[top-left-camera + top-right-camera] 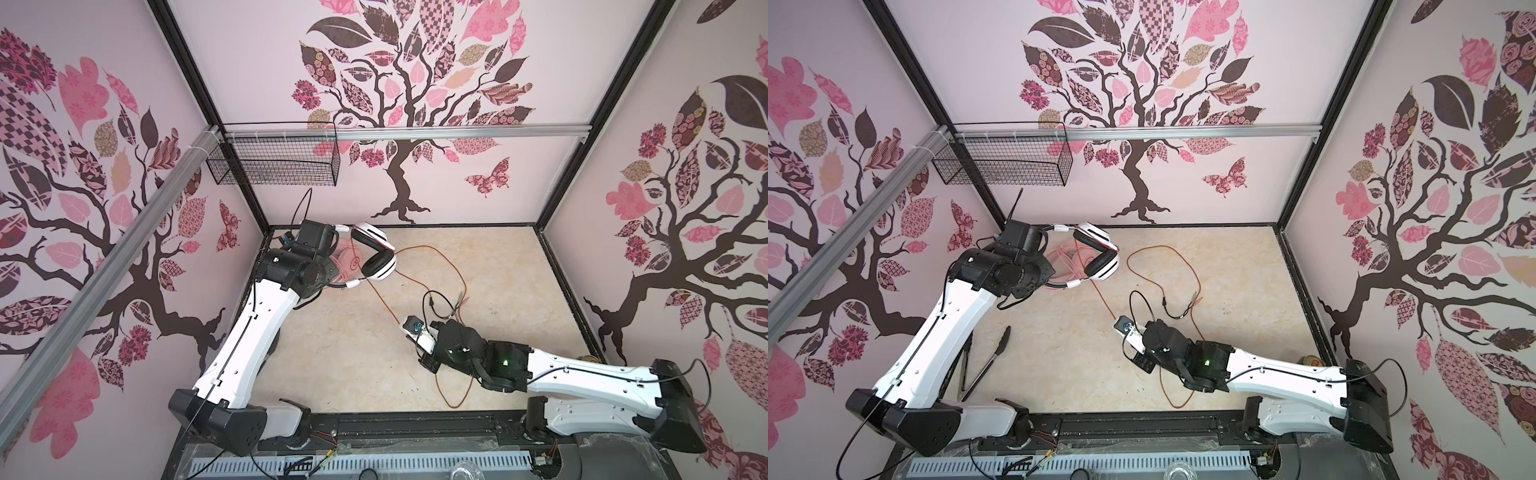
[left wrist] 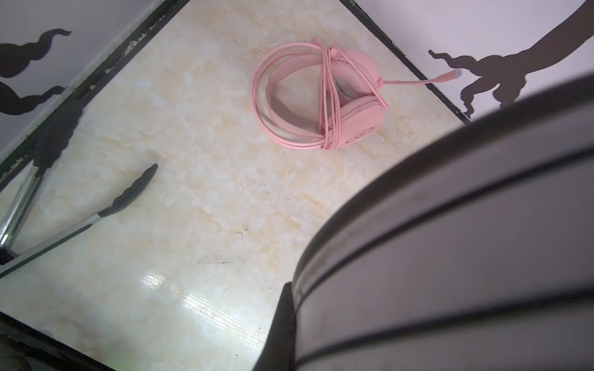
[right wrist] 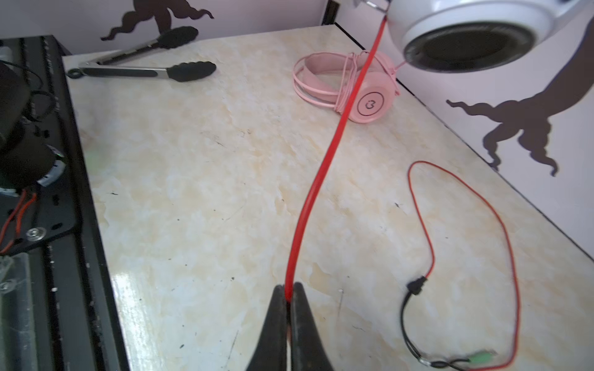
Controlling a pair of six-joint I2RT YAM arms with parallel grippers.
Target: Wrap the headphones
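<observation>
The orange-red cable (image 1: 384, 301) runs tight to the free-hanging ear cups, so I keep my right gripper going around the ear cups (image 1: 379, 262) and release the cable beyond them.
The white headphones (image 1: 376, 249) (image 1: 1100, 255) with black ear pads hang in the air at the back left. My left gripper (image 2: 291, 321) is shut on their headband (image 2: 450, 241); in both top views the arm hides the jaws. Below them, the pink headphones (image 1: 345, 264) (image 2: 321, 96) (image 3: 347, 86) lie on the table with their pink cable wound around them. My right gripper (image 3: 288, 294) (image 1: 411, 332) is shut on the orange-red cable (image 3: 321, 167), which runs taut up to the white ear cup (image 3: 466, 32). The cable's loose remainder (image 1: 457, 270) loops across the table to its plugs (image 3: 482, 356).
Metal tongs (image 1: 988, 365) (image 2: 122, 202) (image 3: 144, 69) with black tips lie by the left wall near the left arm. A black wire basket (image 1: 274, 162) hangs on the back wall. A black rail (image 1: 415, 428) runs along the front edge. Walls close in three sides.
</observation>
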